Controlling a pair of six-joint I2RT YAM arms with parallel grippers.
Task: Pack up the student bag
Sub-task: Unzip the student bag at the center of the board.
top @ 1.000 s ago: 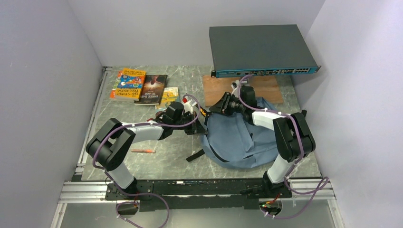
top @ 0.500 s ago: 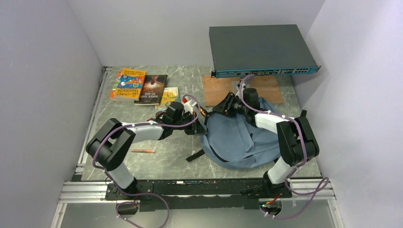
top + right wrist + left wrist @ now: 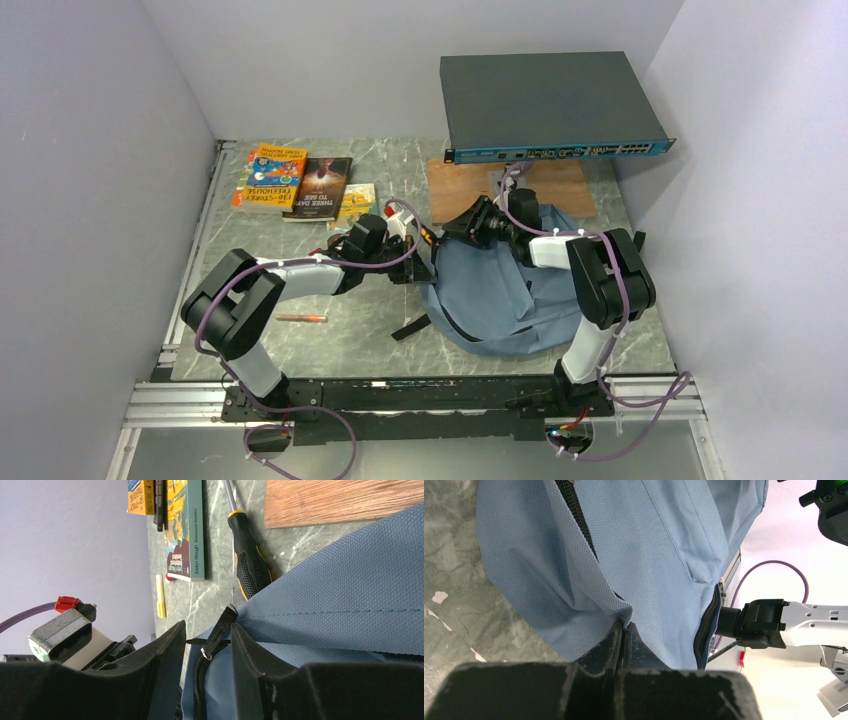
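The bag's edge is held by my left gripper in the zipper's path, so next my left gripper goes to the bag's top corner once my right gripper has hold of the pull strap.
The student bag is a blue-grey backpack lying flat right of centre; it fills the left wrist view too. My left gripper is at the bag's left edge, and in its own view it is shut on a fold of the bag's fabric beside the black zipper. My right gripper is at the bag's top left corner. In its own view it is open, with the black zipper pull strap between its fingers. Three books lie at the back left.
A dark network switch overhangs a wooden board at the back. A black-and-orange screwdriver lies between the books and the bag. An orange pen lies front left.
My right arm's elbow has shifted and its gripper has stayed at the bag's top left corner. My left arm has not moved.
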